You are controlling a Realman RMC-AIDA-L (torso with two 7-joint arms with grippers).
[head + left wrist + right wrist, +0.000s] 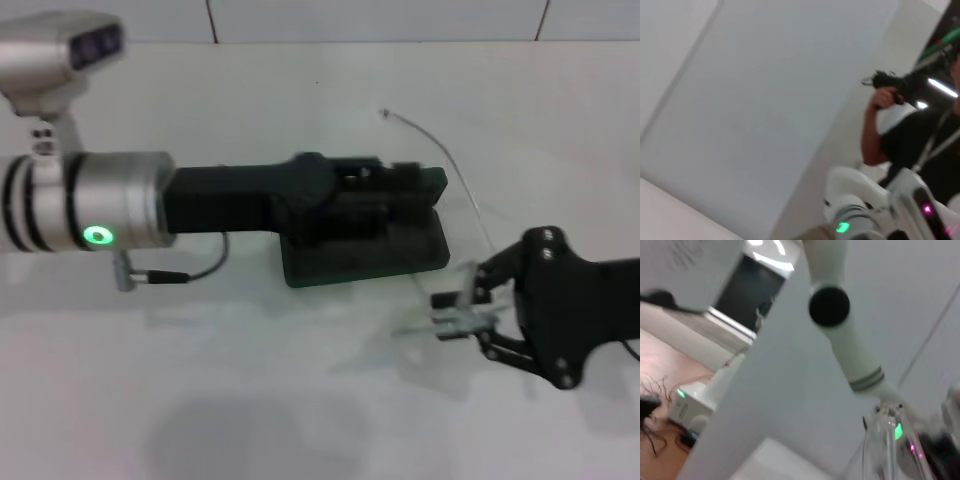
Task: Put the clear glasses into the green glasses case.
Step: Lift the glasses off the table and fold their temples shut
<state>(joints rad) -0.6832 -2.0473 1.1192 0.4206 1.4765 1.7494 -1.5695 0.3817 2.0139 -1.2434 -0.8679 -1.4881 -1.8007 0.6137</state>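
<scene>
Next, my right gripper should bring the clear glasses (464, 316) to my left gripper over the green glasses case (366, 258), because one temple still sticks out. Only then should my left gripper move away and my right gripper lower the glasses into the case.
The green glasses case (400, 256) lies in the middle of the white table in the head view, and it looks open, with its far half raised behind. My left gripper (388, 188) reaches in from the left and sits over the case's far part, dark against dark. Just right of and nearer than the case, my right gripper (458, 314) is shut on the clear glasses (432, 318). One thin clear arm (460, 175) of the glasses rises toward the far side. In the right wrist view the glasses (888, 450) show close up as clear strips. The left wrist view shows none of these.
A thin dark cable (190, 272) loops from my left arm to its gripper. The table's far edge meets a tiled wall (380, 20). A person (910, 130) stands beyond the robot in the left wrist view.
</scene>
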